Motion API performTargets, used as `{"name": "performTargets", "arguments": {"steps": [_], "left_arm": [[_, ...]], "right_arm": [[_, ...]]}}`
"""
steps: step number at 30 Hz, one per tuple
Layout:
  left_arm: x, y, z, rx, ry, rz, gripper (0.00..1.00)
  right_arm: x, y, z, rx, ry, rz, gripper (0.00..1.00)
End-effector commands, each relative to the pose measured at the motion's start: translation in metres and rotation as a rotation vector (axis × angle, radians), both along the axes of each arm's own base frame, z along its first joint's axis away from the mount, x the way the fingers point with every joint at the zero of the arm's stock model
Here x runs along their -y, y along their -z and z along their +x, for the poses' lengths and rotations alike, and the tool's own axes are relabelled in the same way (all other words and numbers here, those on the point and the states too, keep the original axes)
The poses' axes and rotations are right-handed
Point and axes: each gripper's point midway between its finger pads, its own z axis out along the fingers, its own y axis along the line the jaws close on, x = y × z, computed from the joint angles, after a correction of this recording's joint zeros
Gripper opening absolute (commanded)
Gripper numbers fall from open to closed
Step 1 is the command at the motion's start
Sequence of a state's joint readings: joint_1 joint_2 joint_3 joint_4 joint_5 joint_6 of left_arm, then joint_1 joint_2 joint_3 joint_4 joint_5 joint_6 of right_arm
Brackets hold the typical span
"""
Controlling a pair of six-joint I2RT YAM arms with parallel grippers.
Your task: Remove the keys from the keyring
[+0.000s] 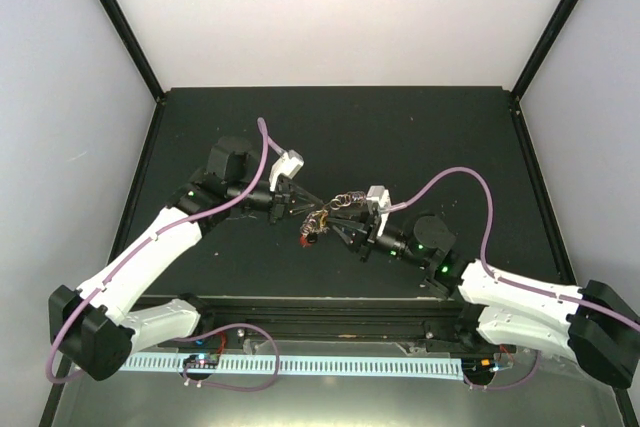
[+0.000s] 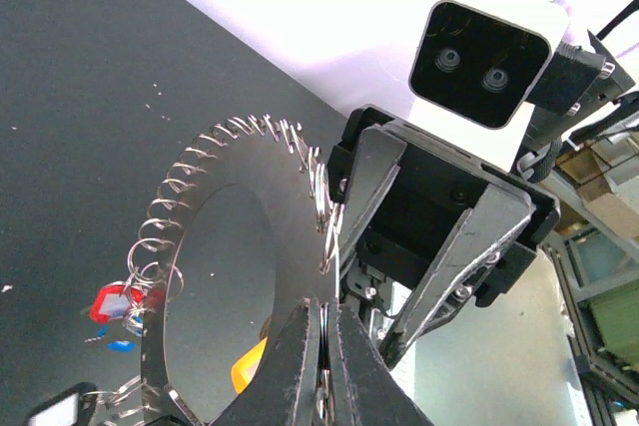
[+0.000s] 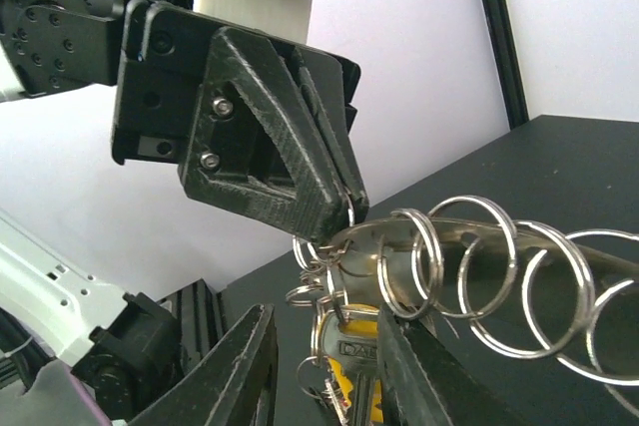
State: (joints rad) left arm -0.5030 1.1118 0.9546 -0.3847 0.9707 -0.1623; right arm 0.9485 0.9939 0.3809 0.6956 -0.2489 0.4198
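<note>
My left gripper has hold of the keyring's edge (image 2: pixel 330 276) over the yellow-headed key's split ring (image 3: pixel 334 298). So next my right gripper should grip that key, and my left gripper should let go of the keyring's edge.
The keyring (image 2: pixel 250 177) is a flat silvery ring plate with many small split rings along its rim, held up above the table. My left gripper (image 2: pixel 324 366) is shut on its edge, and shows as black fingers (image 3: pixel 300 177) in the right wrist view. Keys hang below the keyring: red and blue heads (image 2: pixel 110 306), and a silvery key with a yellow head (image 3: pixel 354 361). My right gripper (image 3: pixel 329 376) stands open around that yellow-headed key, with a gap on its left side. From above, the keyring (image 1: pixel 338 205) sits between both grippers.
The black table (image 1: pixel 420 137) spreads behind and beside the arms, with white walls around it. A black rail (image 1: pixel 330 312) and the arm bases run along the near edge. Purple cables (image 1: pixel 460 179) loop over both arms.
</note>
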Motion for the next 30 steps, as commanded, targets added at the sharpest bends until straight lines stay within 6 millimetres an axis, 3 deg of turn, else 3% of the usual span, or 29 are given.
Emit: {"name": "performTargets", "arguments": {"steps": [1,13,22,27,30], "left_arm": [[-0.0003,-0.0245,-0.0070,0.070,0.043,-0.077,0.01],[-0.0002,-0.0245,-0.0093,0.068,0.051,-0.084,0.02],[-0.0008,-0.0247,-0.0105,0.070,0.053,-0.088,0.02],[-0.0006,-0.0243,-0.0099,0.068,0.050,-0.086,0.02],[-0.0007,-0.0246,-0.0100,0.067,0.049,-0.086,0.08]], "right_arm": [[-0.0042,-0.0144,0.0045,0.049,0.020,0.011,0.28],[-0.0121,-0.0184,0.0031,0.064,-0.006,0.017,0.19],[-0.0116,-0.0150,0.0100,0.050,0.033,0.016,0.02],[-0.0127,-0.0171,0.0047,0.060,0.003,0.025,0.01],[-0.0065,-0.0179,0.0043,0.068,0.023,0.043,0.01]]}}
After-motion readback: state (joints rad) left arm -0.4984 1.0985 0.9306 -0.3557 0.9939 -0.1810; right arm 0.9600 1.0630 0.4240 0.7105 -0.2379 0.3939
